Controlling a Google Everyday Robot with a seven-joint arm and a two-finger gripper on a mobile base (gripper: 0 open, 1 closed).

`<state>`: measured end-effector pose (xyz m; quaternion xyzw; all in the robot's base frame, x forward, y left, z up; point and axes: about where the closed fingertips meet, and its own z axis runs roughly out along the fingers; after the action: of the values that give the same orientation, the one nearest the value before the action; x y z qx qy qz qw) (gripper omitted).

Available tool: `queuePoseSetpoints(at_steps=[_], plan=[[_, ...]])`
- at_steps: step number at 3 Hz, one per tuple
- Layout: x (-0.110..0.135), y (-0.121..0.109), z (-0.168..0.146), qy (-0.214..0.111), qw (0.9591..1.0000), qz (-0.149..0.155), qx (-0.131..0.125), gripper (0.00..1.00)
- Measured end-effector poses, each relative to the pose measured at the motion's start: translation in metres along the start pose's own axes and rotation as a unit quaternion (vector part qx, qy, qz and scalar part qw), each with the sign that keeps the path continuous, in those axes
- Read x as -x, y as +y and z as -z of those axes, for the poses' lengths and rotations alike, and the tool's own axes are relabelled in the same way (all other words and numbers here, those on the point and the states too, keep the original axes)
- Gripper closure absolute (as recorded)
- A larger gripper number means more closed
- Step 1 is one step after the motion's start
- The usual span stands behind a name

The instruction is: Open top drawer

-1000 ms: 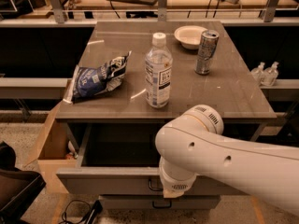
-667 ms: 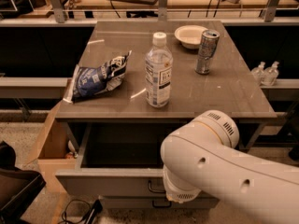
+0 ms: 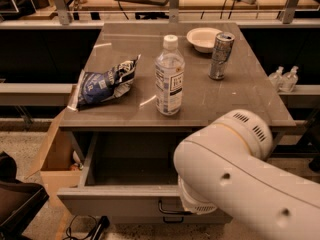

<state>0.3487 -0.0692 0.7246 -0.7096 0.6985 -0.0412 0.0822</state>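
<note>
The top drawer is partly open and has room (image 3: pixel 130 172) behind its front panel, so my gripper should move off the drawer's handle, reach in and pull the front panel from inside.
The top drawer (image 3: pixel 120 201) under the grey tabletop stands pulled out toward me, its grey interior (image 3: pixel 130 166) showing and its dark loop handle (image 3: pixel 169 208) on the front panel. My white arm (image 3: pixel 235 169) reaches down from the right to the front panel at the handle. The gripper is hidden behind the arm's wrist, so its fingers do not show.
On the tabletop (image 3: pixel 240 99) stand a clear water bottle (image 3: pixel 169 76), a blue chip bag (image 3: pixel 105 81), a silver can (image 3: pixel 221 55) and a white bowl (image 3: pixel 204 38). An open cardboard box (image 3: pixel 57 154) sits left of the drawer. A dark chair (image 3: pixel 15 204) is at lower left.
The arm has shifted right and nearer the camera, and the drawer front stands slightly further out than a second ago.
</note>
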Motion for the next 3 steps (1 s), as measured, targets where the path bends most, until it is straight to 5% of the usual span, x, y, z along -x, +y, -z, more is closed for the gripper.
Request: queuePoseSetpoints(at_steps=[2,3], plan=[[-0.021,-0.046,0.118,0.053,0.9936,0.017,-0.098,1.0],[-0.036,-0.064,0.108,0.05,0.9938,0.014,-0.099,1.0]])
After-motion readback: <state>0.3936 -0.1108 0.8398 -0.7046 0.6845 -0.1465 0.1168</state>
